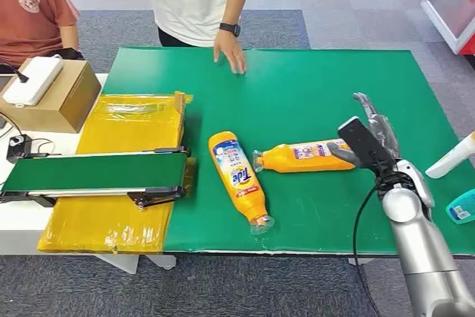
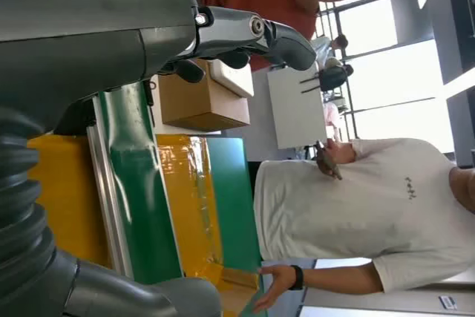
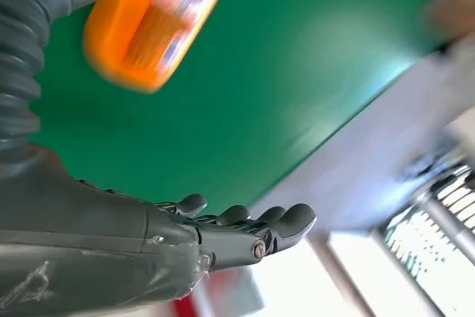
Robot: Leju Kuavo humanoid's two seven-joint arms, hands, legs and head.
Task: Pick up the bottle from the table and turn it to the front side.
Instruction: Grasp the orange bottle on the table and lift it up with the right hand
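Note:
The farther orange bottle (image 1: 283, 159) has small printed panels (image 1: 314, 151) facing up, so the Tide label will show on its hidden bottom side when I turn the bottle.
Two orange detergent bottles lie on the green table (image 1: 314, 87). The nearer one (image 1: 240, 181) shows its Tide label upward, cap toward the front edge. The other bottle (image 1: 305, 157) lies on its side, cap pointing left. My right hand (image 1: 375, 133) hovers at this bottle's base end with its fingers spread, and its thumb is close against the base. In the right wrist view the blurred orange bottle (image 3: 151, 35) sits beside the thumb, and the fingers (image 3: 246, 231) hold nothing. My left hand (image 2: 240, 35) is off the table beside the conveyor, fingers extended and empty.
A small green conveyor belt (image 1: 95, 172) on a yellow sheet (image 1: 128, 120) stands at the left, with a cardboard box (image 1: 61, 98) behind it. A person in a white shirt rests a hand (image 1: 231, 53) on the table's far edge. A white spray bottle (image 1: 450, 157) lies at the right.

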